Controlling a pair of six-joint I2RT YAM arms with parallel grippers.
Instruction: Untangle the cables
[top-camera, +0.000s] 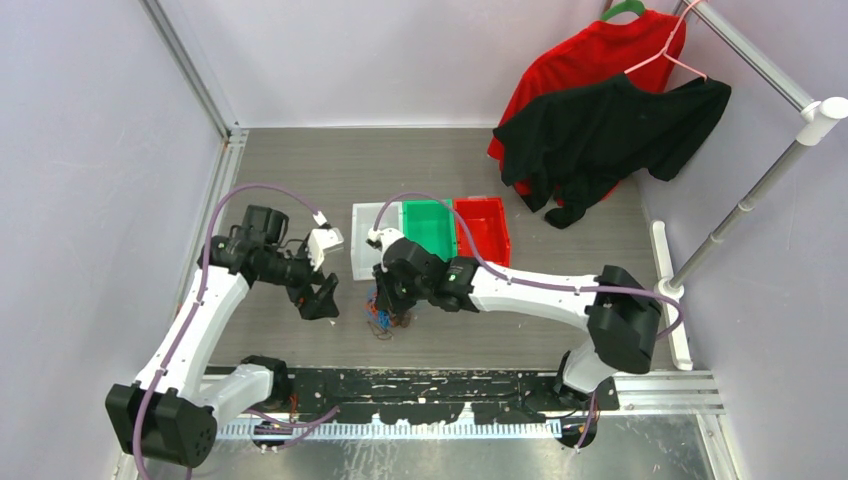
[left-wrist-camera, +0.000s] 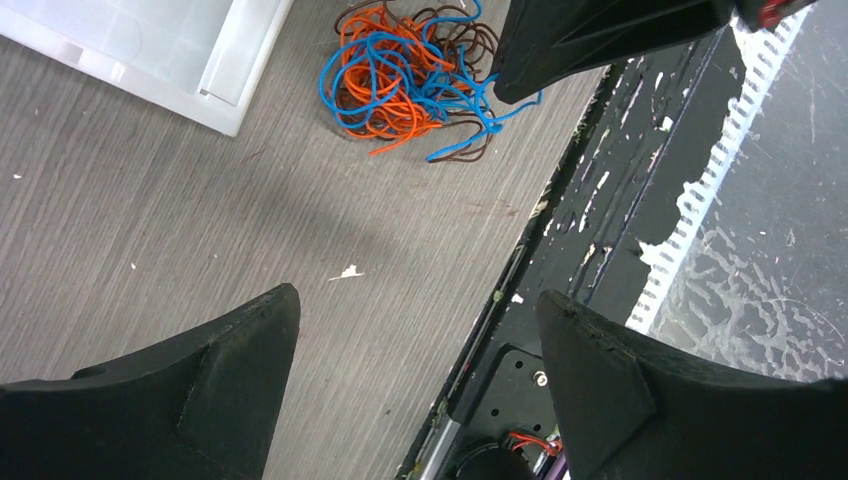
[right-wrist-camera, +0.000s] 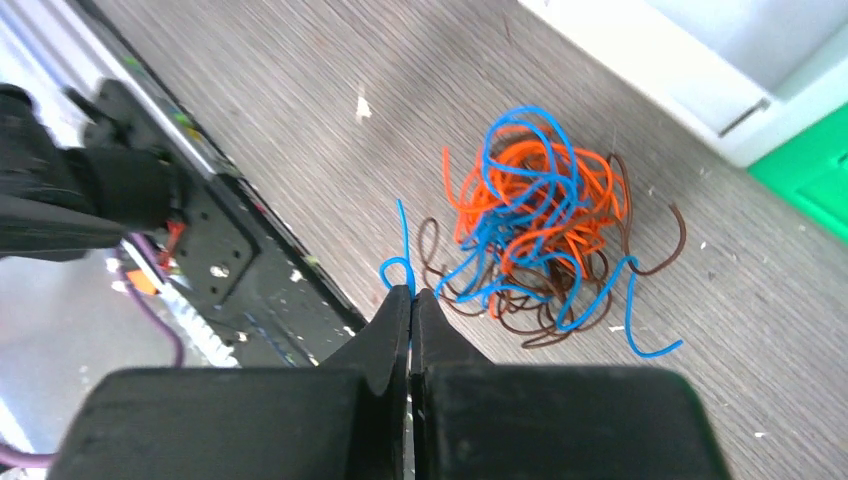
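The blue cable's loose end (right-wrist-camera: 404, 238) is sticking out beyond my right gripper's fingers, so I should keep raising it toward my open left gripper (top-camera: 318, 284) until that gripper takes hold of it.
The cables (top-camera: 381, 316) lie as one tangle of blue, orange and dark brown loops (right-wrist-camera: 530, 220) on the grey table, just in front of the white bin. My right gripper (right-wrist-camera: 411, 293) is shut, and a blue cable (right-wrist-camera: 402, 262) runs into its tips at the near left edge of the tangle. In the left wrist view the tangle (left-wrist-camera: 400, 75) lies at the top, with the right gripper's fingers (left-wrist-camera: 590, 40) over its right side. My left gripper (left-wrist-camera: 415, 340) is open and empty. It hangs over bare table to the left of the tangle (top-camera: 322, 300).
A white bin (top-camera: 372, 240), a green bin (top-camera: 430, 228) and a red bin (top-camera: 482, 228) stand side by side behind the tangle. The black base plate (top-camera: 420, 385) runs along the near edge. Red and black shirts (top-camera: 600, 120) hang on a rack at the back right.
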